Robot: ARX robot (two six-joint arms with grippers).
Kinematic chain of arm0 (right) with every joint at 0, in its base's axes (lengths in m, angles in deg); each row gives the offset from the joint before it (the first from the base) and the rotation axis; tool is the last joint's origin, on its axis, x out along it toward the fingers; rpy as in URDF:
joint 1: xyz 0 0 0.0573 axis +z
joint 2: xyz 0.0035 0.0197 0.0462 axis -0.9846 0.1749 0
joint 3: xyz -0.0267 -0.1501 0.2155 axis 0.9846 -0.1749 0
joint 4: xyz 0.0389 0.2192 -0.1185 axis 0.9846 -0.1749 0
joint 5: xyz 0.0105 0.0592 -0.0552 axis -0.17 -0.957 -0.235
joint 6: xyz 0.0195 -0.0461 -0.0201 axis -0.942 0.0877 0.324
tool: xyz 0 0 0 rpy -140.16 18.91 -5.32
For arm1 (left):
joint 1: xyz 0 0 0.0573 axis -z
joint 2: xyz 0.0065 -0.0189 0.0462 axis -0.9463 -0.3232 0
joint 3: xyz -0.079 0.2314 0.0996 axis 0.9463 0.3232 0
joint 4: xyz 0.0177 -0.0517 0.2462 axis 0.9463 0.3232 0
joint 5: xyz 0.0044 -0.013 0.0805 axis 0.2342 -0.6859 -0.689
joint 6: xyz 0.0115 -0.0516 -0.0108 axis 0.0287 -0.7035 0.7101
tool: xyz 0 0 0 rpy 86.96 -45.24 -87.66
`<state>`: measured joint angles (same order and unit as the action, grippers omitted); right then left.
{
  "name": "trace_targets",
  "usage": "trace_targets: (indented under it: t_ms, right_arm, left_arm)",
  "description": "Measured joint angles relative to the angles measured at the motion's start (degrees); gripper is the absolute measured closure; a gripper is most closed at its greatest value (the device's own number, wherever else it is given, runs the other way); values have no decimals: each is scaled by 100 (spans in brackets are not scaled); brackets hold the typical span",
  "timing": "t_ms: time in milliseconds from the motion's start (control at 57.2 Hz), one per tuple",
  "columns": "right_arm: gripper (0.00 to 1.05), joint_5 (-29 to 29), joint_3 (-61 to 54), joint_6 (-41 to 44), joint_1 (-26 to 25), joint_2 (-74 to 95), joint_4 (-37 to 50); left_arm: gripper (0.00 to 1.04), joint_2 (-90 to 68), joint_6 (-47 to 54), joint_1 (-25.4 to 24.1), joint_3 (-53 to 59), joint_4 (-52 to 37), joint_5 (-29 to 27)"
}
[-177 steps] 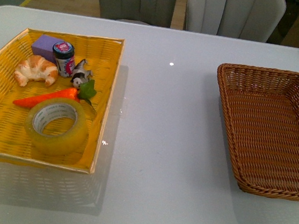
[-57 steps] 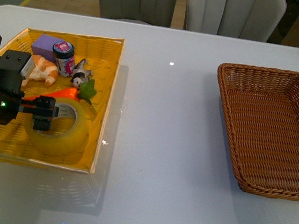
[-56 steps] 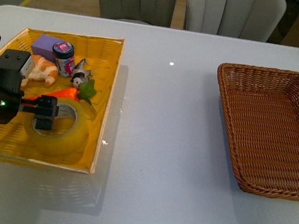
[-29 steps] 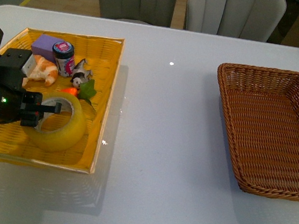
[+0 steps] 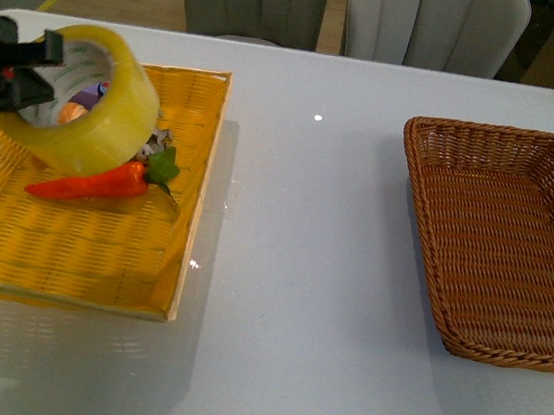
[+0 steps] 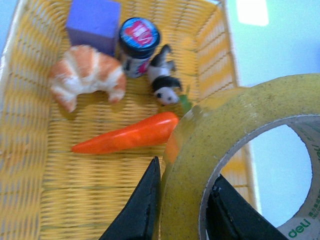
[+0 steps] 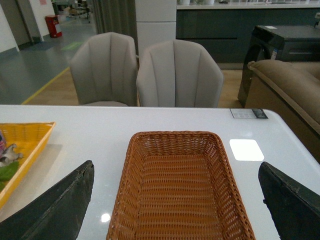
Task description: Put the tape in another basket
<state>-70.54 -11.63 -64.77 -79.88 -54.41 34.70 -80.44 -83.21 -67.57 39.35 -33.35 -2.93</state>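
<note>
My gripper will lower the tape (image 5: 126, 125) into the brown basket, and the tape should settle flat with its core facing up, because its broad ring has a flat rim (image 5: 120, 71).
The tape (image 5: 88, 106) is a wide yellowish roll with a white printed core, held tilted in the air above the yellow basket (image 5: 81, 255). My left gripper (image 5: 34, 70) is shut on its wall, one finger inside the core and one outside, as the left wrist view shows on the tape (image 6: 220, 150) at the gripper (image 6: 182, 205). The brown wicker basket (image 5: 503, 243) stands at the right and holds nothing; it also shows in the right wrist view (image 7: 175, 190). My right gripper (image 7: 175, 200) is open above it and out of the front view.
The yellow basket (image 6: 30, 200) holds a carrot (image 6: 125, 140), a croissant (image 6: 87, 80), a purple block (image 6: 94, 22), a small jar (image 6: 137, 45) and a panda figure (image 6: 165, 80). White table (image 5: 300, 270) lies between the baskets. Two grey chairs (image 7: 145, 75) stand behind the table.
My left gripper has closed on the tape and lifted it up out of the yellow basket, tilting it. The carrot it lay against is now uncovered.
</note>
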Motion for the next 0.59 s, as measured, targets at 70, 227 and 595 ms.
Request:
trace_targets:
  t_ms: [70, 227, 595]
  right_arm:
    - [9, 0, 0, 0, 0, 0, 0]
    - [9, 0, 0, 0, 0, 0, 0]
    - [9, 0, 0, 0, 0, 0, 0]
  left_arm:
    - [89, 140, -94, 332, -155, 131, -4]
    - [89, 234, -245, 1143, -662, 356, -192]
    - [89, 166, -348, 3060, -1392, 577, -380]
